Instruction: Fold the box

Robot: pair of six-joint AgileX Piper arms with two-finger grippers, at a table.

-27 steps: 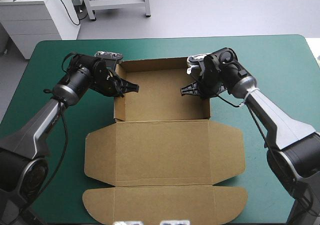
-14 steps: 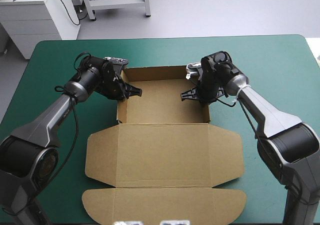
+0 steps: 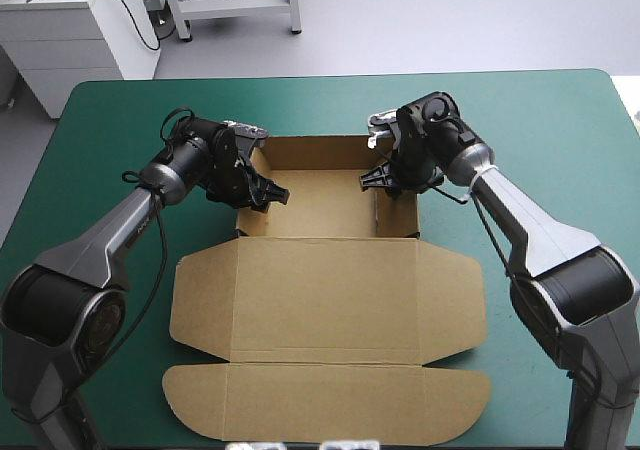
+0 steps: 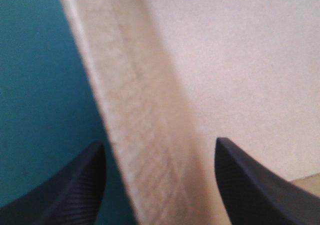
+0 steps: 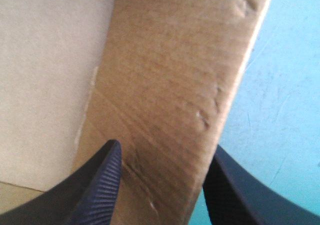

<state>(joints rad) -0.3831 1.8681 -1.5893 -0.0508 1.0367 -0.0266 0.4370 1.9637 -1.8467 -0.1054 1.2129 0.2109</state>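
I expect the lid (image 3: 326, 300) to drag along, still spread open, when I pull the tray, because the lid lies flat and is joined to the tray along a long crease (image 3: 328, 238).
The brown box (image 3: 320, 290) lies in the middle of the table, its far part a tray with raised walls and its lid spread flat toward the near edge. My left gripper (image 3: 270, 195) stands at the tray's left wall (image 3: 243, 215). In the left wrist view that gripper (image 4: 159, 143) is open, its black fingers astride the left wall (image 4: 145, 120) with the cover outside and the tray floor inside. My right gripper (image 3: 376, 177) is at the tray's right wall (image 3: 398, 215). In the right wrist view it (image 5: 166, 145) is open, astride the right wall (image 5: 175, 75).
The teal-green cover (image 3: 100, 140) shows on both sides of the box and beyond its far wall. The lid's rounded end flap (image 3: 325, 400) reaches close to the table's near edge. The lid's side flaps (image 3: 455, 300) lie flat.
Both grippers were shut earlier and now stand open astride the tray's side walls. Both arms have moved down, and the right wall now leans inward.
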